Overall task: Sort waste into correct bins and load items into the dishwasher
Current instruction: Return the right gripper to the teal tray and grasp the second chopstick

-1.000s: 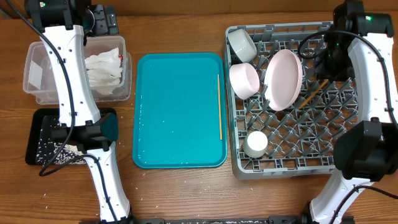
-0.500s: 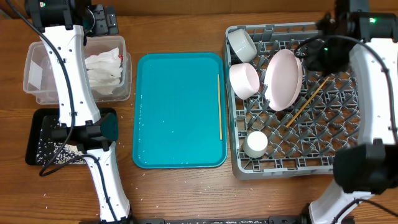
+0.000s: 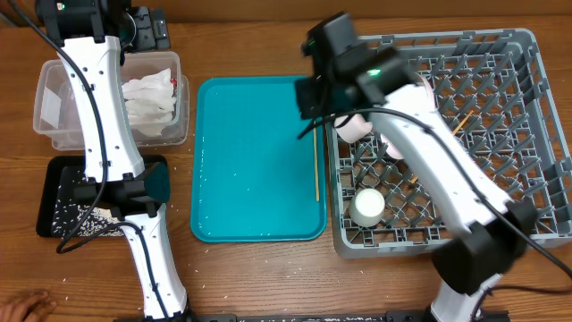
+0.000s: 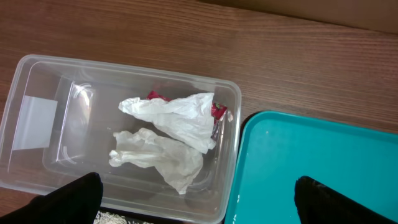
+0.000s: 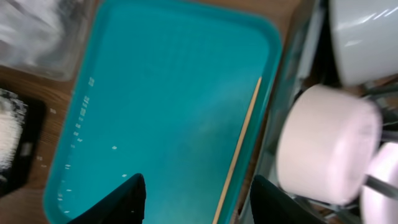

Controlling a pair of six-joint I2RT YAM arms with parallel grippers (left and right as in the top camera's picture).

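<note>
My right gripper should go on down to the teal tray, as the wooden chopstick (image 3: 316, 172) lies lengthwise between its open fingers, until they are on either side of the chopstick (image 3: 315, 150), before it closes.
One wooden chopstick (image 3: 315, 170) lies along the right edge of the teal tray (image 3: 250, 161); it also shows in the right wrist view (image 5: 239, 155). My right gripper (image 3: 311, 105) hangs open and empty above it, fingers either side (image 5: 199, 202). A second chopstick (image 3: 461, 123) lies in the grey dish rack (image 3: 536, 134), with a white cup (image 3: 366, 206) and bowls (image 5: 326, 146) partly hidden by my arm. My left gripper (image 3: 147, 31) is open and empty above the clear tub (image 4: 37, 81), which holds crumpled white napkins (image 4: 174, 118). The black tray (image 3: 63, 210) holds rice grains.
The teal tray carries a few small scraps and sits between the bins and the rack. A person's hand (image 3: 27, 306) shows at the bottom-left table edge. The left arm's base stands beside the black tray.
My right arm has swung from the rack's far right side leftward over the tray's right edge, leaving a chopstick lying in the rack. A hand has appeared at bottom left. The left arm is still.
</note>
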